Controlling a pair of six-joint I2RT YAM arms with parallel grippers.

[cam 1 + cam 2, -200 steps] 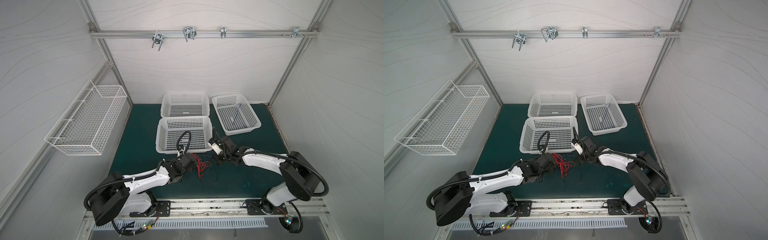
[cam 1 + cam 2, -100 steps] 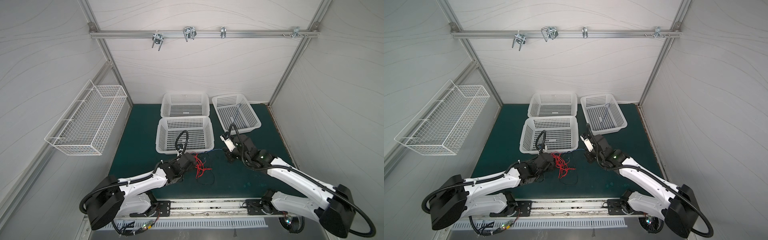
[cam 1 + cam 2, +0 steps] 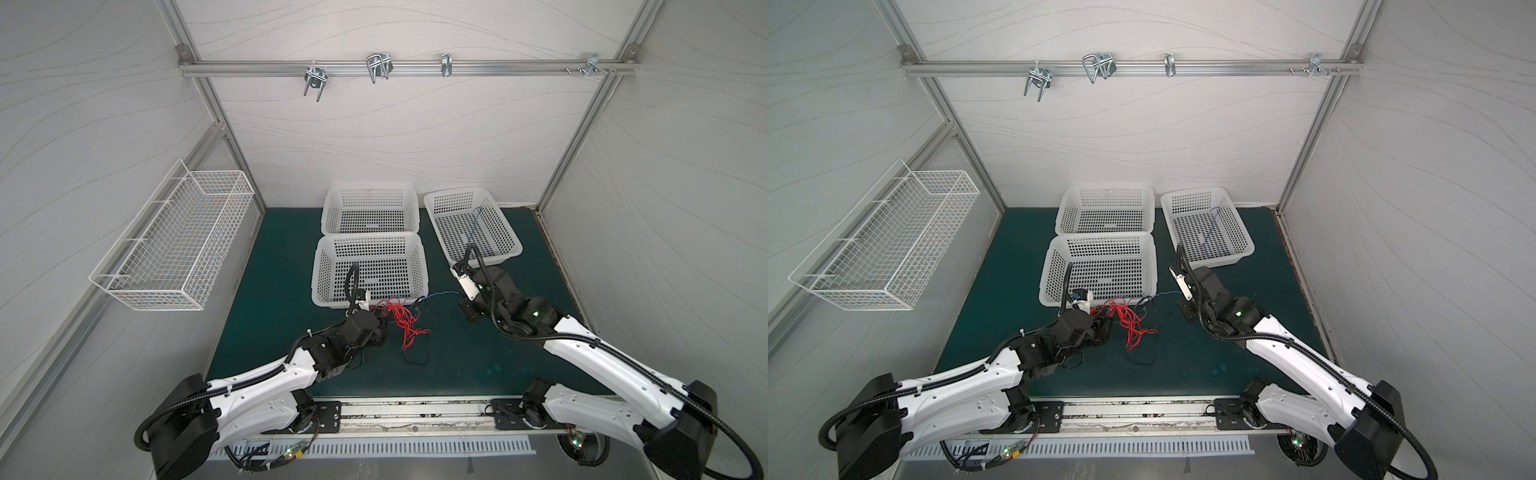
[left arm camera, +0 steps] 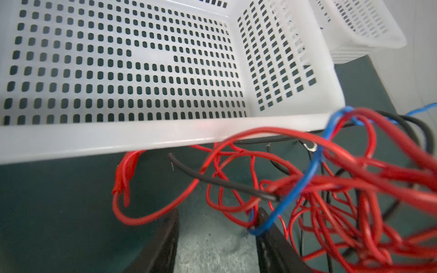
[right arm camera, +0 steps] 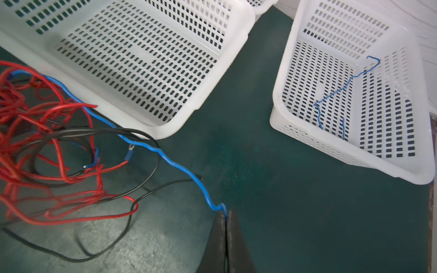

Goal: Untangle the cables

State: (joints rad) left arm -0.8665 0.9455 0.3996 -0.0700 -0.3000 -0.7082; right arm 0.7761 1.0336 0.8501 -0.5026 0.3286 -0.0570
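The blue cable is caught (image 4: 320,148) among the red loops and my left gripper is open, so next I clamp the red loops (image 3: 392,308) there before I pull with my right gripper.
The cables (image 3: 399,320) (image 3: 1130,322) lie in a red, black and blue tangle on the green mat, just in front of the near white basket (image 3: 316,270). My left gripper (image 3: 380,330) (image 4: 218,212) sits at the tangle's left edge and is open. Bare mat shows between its fingers (image 4: 169,227), and red and blue loops hang over one of them. My right gripper (image 3: 461,296) (image 5: 226,212) is shut on the end of one blue cable (image 5: 179,167) (image 3: 440,295), which runs stretched from the tangle to the right.
The right white basket (image 3: 513,245) (image 5: 283,71) holds one loose blue cable (image 5: 335,94). A third white basket (image 3: 370,191) stands behind the near one. A wire basket (image 3: 174,241) hangs on the left wall. Metal hooks hang from the rail at the back.
My left gripper has opened and let go of the tangle. My right arm has swung its elbow out and moved right, drawing the blue cable out of the tangle.
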